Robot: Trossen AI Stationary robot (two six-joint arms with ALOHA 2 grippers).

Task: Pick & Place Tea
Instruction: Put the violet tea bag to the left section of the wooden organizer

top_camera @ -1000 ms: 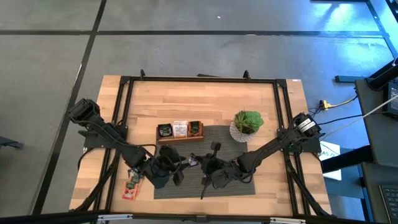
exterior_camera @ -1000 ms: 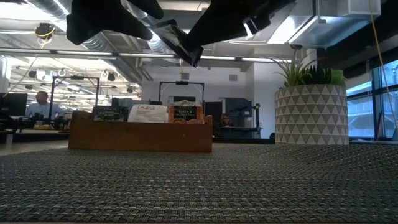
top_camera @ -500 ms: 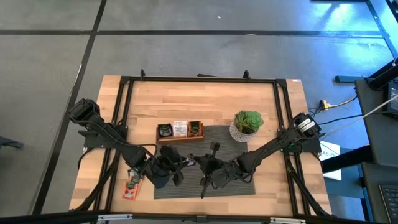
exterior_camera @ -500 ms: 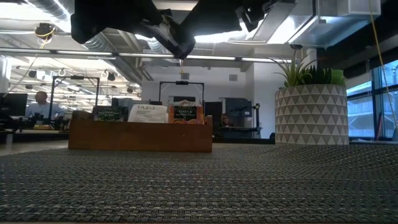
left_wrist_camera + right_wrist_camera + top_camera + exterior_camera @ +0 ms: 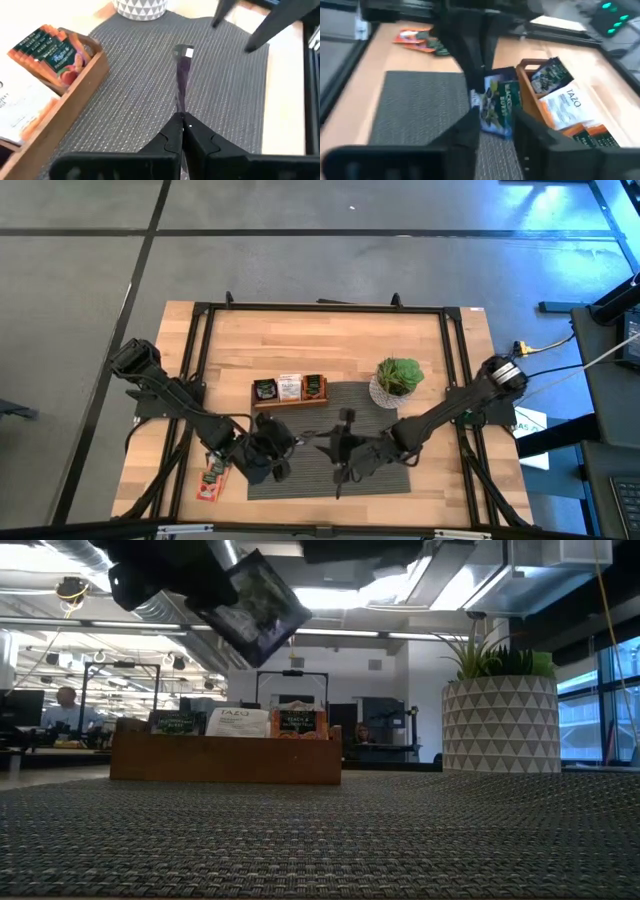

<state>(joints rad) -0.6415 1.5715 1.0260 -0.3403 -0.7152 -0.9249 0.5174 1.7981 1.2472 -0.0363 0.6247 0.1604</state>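
Note:
My left gripper is holding the dark sachet by the end [image 5: 224,622] that has to go into the tray, so my right gripper should grab the sachet's loose end [image 5: 286,606] and slot it in.
A dark tea sachet [image 5: 252,606] hangs in the air above the grey woven mat [image 5: 300,480]. My left gripper [image 5: 183,124] is shut on it. In the left wrist view the sachet [image 5: 181,80] shows edge-on, reaching out past the fingertips. My right gripper [image 5: 495,131] stands open, clear of the sachet [image 5: 499,106], with a gap between its fingertips and the sachet. From above, both grippers face each other over the mat's middle, left [image 5: 280,448] and right [image 5: 342,452]. My left gripper pinches one edge of the dark sachet [image 5: 182,113] between its two fingers. It comes slanting down from the table's left. The sachet sticks out beyond the fingertips, tilted, lifted clear of the mat.
A wooden tray [image 5: 290,402] with three rows of sachets stands at the mat's far edge. A potted plant [image 5: 398,377] stands to its right. Loose sachets [image 5: 212,478] lie on the wood left of the mat.
My left gripper has shut on the sachet and rolled its wrist. The sachet, edge-on in the low view before, now shows its flat face there. My right gripper has opened, let go, and drawn up and a little toward the table's right.

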